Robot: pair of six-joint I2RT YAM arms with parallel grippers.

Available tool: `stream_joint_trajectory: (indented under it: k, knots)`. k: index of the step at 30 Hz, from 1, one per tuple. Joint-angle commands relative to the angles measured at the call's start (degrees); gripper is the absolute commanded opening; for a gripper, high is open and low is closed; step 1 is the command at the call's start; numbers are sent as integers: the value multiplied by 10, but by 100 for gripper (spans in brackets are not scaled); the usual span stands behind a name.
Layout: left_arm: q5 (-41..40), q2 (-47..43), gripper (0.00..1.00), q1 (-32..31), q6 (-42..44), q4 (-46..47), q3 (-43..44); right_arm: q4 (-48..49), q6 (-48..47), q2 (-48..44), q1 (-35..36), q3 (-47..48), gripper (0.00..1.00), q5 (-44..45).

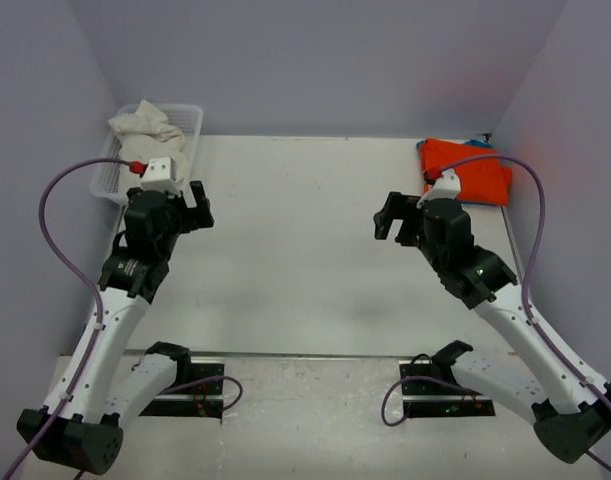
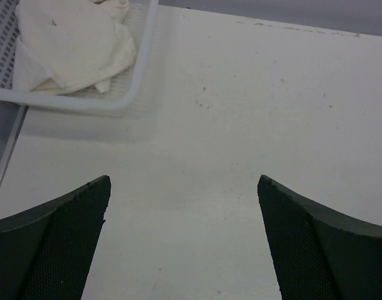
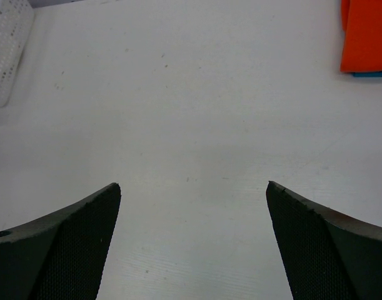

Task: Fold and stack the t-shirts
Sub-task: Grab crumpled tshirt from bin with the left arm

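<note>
The cream t-shirt [image 1: 143, 128] is lying loose in the open white basket. My left gripper should go on over the basket's rim and move down before it closes on the t-shirt's crumpled folds [image 1: 161, 139].
A crumpled cream t-shirt [image 1: 145, 125] [image 2: 72, 47] lies in the white mesh basket [image 1: 105, 180] [image 2: 125, 103] at the back left. A folded orange t-shirt [image 1: 465, 170] [image 3: 367, 37] rests at the back right, with a blue edge [image 3: 372, 74] showing under it. My left gripper [image 1: 198, 203] [image 2: 184, 187] hangs open over bare table, just right of the basket, with nothing between its fingers. My right gripper [image 1: 393, 216] [image 3: 194, 187] is open too, above bare table, left of the orange t-shirt.
The basket's near rim lies close ahead of the left gripper. The basket's corner [image 3: 6, 50] also shows at the upper left in the right wrist view. Grey walls close the table [image 1: 305, 250] at the back and on both sides.
</note>
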Motion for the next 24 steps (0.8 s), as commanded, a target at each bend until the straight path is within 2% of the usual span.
stream_joint_trajectory:
  k: [1, 4, 6, 8, 10, 17, 19, 22, 24]
  knots:
    - [-72, 52, 100, -2, 15, 1, 43, -3, -3, -9, 7, 9, 99, -4]
    - [-146, 160, 100, -1, 39, -15, 119, -13, -2, -12, 15, 20, 99, -17]
    - [-182, 265, 100, 16, 28, -48, 214, -18, 0, -15, 24, 29, 99, -23]
    - [-157, 356, 100, 49, 20, -83, 304, -21, 1, -20, 35, 32, 99, -36]
    - [-143, 406, 100, 61, 20, -85, 351, -26, 3, -29, 42, 34, 99, -49]
    - [-94, 634, 95, 140, 15, -114, 598, -58, 12, -52, 61, 36, 99, -88]
    - [-88, 692, 91, 155, 25, -114, 663, -73, 13, -52, 61, 37, 99, -94]
    - [-112, 762, 90, 169, 54, -116, 738, -93, 15, -48, 64, 43, 99, -106]
    - [-104, 787, 90, 182, 49, -118, 757, -110, 15, -47, 66, 46, 99, -111]
